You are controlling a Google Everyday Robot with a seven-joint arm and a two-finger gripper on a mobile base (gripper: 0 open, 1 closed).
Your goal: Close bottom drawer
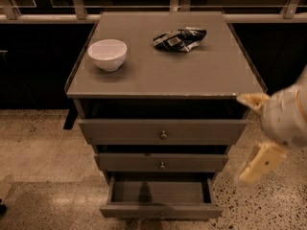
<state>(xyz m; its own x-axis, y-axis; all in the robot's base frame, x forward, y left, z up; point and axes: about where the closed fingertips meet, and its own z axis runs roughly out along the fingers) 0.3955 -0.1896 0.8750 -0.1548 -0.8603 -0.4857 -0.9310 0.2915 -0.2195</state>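
The open drawer's sides [208,189] go straight back under the middle drawer, so I expect the bottom drawer [161,212] to slide in evenly when I push it near one end.
The bottom drawer [160,210] is the lowest and narrowest of three grey drawers and stands pulled well out, its inside [160,191] bare. Its knob is barely visible at the frame's lower edge. The middle drawer [162,162] and top drawer [163,132] stand slightly out, each with a small brass knob. My gripper [244,138] hangs to the right of the cabinet, level with the top and middle drawers. It is open and empty, with one cream finger [253,100] up by the tabletop corner and the other [261,163] lower down. It touches nothing.
On the cabinet top [201,71] sit a white bowl [107,54] at the left and a crumpled dark snack bag [180,39] at the back right. A railing [48,18] runs behind. Speckled floor [43,147] surrounds the cabinet.
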